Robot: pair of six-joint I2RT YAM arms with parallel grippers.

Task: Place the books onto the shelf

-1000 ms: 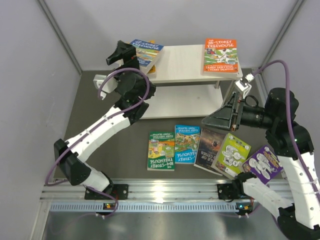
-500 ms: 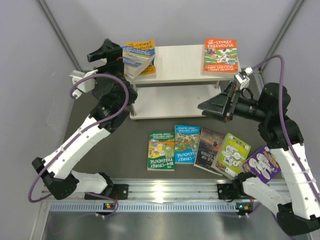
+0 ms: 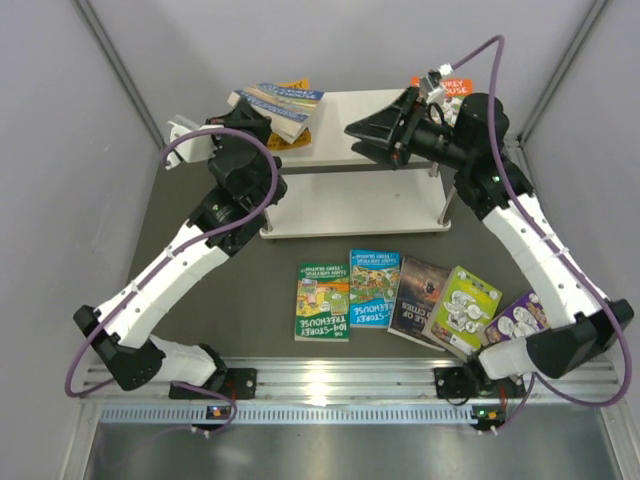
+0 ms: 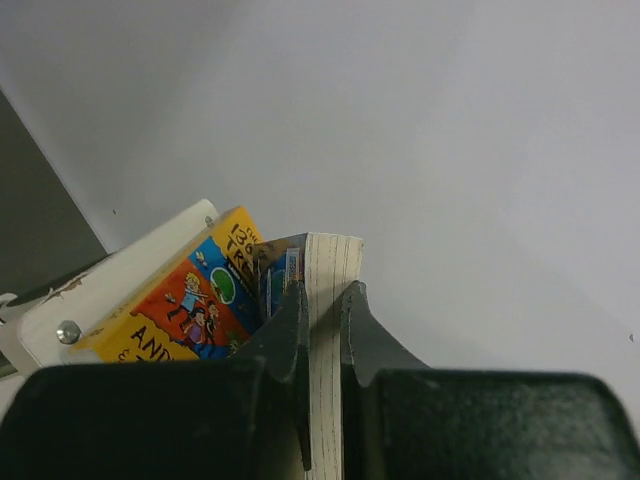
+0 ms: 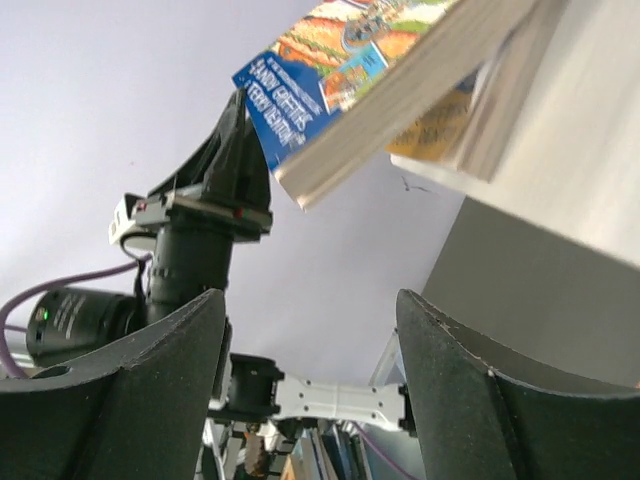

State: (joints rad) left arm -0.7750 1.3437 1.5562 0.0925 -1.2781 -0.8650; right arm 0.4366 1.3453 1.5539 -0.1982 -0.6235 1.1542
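Observation:
The blue book lies crooked over the yellow-orange book, so my right gripper should grip its free side [image 3: 308, 116] next and turn the blue book square after my left gripper lets go.
The shelf [image 3: 330, 145] stands at the back of the table. At its left end my left gripper [image 3: 250, 118] is shut on the page edge of a blue book [image 3: 285, 103], which lies tilted over a yellow-orange book [image 3: 300, 137]. The left wrist view shows the fingers [image 4: 290, 310] clamping the blue book's pages [image 4: 332, 260] beside that yellow-orange book [image 4: 190, 300]. My right gripper [image 3: 362, 135] hovers open over the shelf top, facing the blue book [image 5: 340, 60], with nothing between its fingers [image 5: 190, 350]. An orange book [image 3: 455, 88] at the right end is mostly hidden by the right arm.
Several books lie in a row on the dark table in front of the shelf: green [image 3: 322, 300], teal [image 3: 373, 287], dark brown [image 3: 420, 300], lime [image 3: 462, 310] and purple [image 3: 520, 320]. The shelf's lower board [image 3: 350, 210] is bare. Grey walls close in at left, right and back.
My left gripper has shut on the blue book's edge. The right arm has swung up and left over the shelf top, covering the orange book, and its jaws have narrowed somewhat.

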